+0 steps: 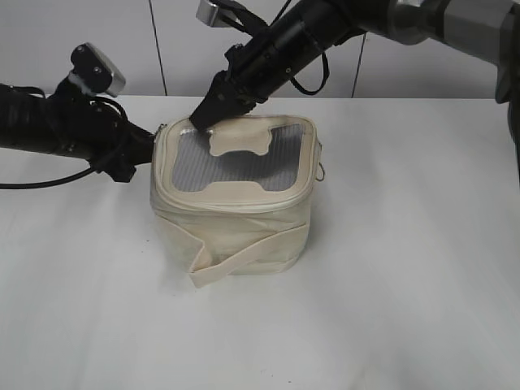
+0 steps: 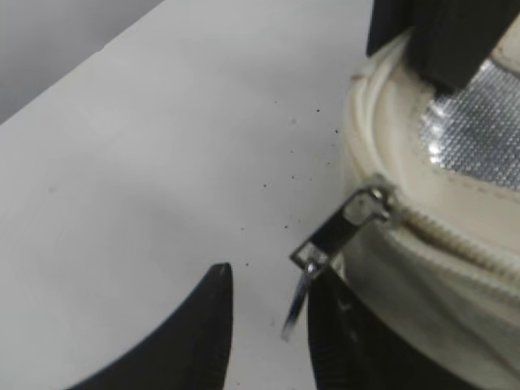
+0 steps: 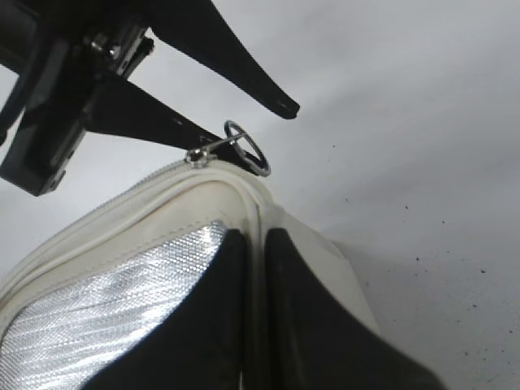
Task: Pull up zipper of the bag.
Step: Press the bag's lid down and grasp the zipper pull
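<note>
The zipper seam [image 2: 455, 241] bends along the lid's rim, so I expect the metal zipper pull [image 2: 345, 223] to slide around to the bag's front when I pull its ring.
A cream fabric bag [image 1: 236, 219] with a silver mesh lid stands in the middle of the white table. Its metal zipper pull [image 2: 325, 237] sits at the lid's back left corner, with its ring [image 3: 246, 148] sticking out. My left gripper [image 2: 272, 276] is open around the hanging pull, which lies close to the right finger; it shows at the bag's left in the exterior view [image 1: 146, 153]. My right gripper [image 3: 253, 237] is shut on the bag's rim seam near that corner, reaching in from the upper right [image 1: 205, 116].
The white table [image 1: 406, 284] spreads around the bag. A loose cream strap [image 1: 236, 262] hangs across the bag's front. A small metal ring [image 1: 322, 172] hangs on the bag's right side. A pale wall runs behind the table.
</note>
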You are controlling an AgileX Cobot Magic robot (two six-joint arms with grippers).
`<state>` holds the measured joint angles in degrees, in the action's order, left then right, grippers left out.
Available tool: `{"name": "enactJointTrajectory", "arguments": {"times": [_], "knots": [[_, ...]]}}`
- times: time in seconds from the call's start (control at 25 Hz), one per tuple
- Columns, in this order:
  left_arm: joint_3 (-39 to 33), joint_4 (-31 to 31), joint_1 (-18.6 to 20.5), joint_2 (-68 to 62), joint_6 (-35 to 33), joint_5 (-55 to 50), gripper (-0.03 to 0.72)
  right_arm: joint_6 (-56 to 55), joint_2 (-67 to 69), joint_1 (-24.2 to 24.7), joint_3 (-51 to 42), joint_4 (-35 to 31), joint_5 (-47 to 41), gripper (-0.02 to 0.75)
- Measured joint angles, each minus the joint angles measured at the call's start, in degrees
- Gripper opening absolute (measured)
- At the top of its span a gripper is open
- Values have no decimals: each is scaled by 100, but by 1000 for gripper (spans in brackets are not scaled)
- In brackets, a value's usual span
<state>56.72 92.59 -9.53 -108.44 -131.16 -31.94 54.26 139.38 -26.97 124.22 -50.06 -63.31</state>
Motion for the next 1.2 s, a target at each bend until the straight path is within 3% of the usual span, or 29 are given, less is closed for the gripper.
{"name": "enactJointTrajectory", "arguments": {"times": [0.44, 0.64, 0.8, 0.92, 1.2], "knots": [[333, -23, 0, -59, 0, -241, 224, 0, 0, 0, 0, 0, 0, 44], [333, -164, 0, -88, 0, -253, 142, 0, 0, 0, 0, 0, 0, 44], [333, -281, 0, -145, -5, -260, 11, 0, 1, 0, 0, 0, 0, 44], [333, -342, 0, -145, -11, -254, -4, 0, 6, 0, 0, 0, 5, 43], [230, -1077, 0, 134, 948, 45, -4, -95, 6, 7, 0, 0, 10, 42]]}}
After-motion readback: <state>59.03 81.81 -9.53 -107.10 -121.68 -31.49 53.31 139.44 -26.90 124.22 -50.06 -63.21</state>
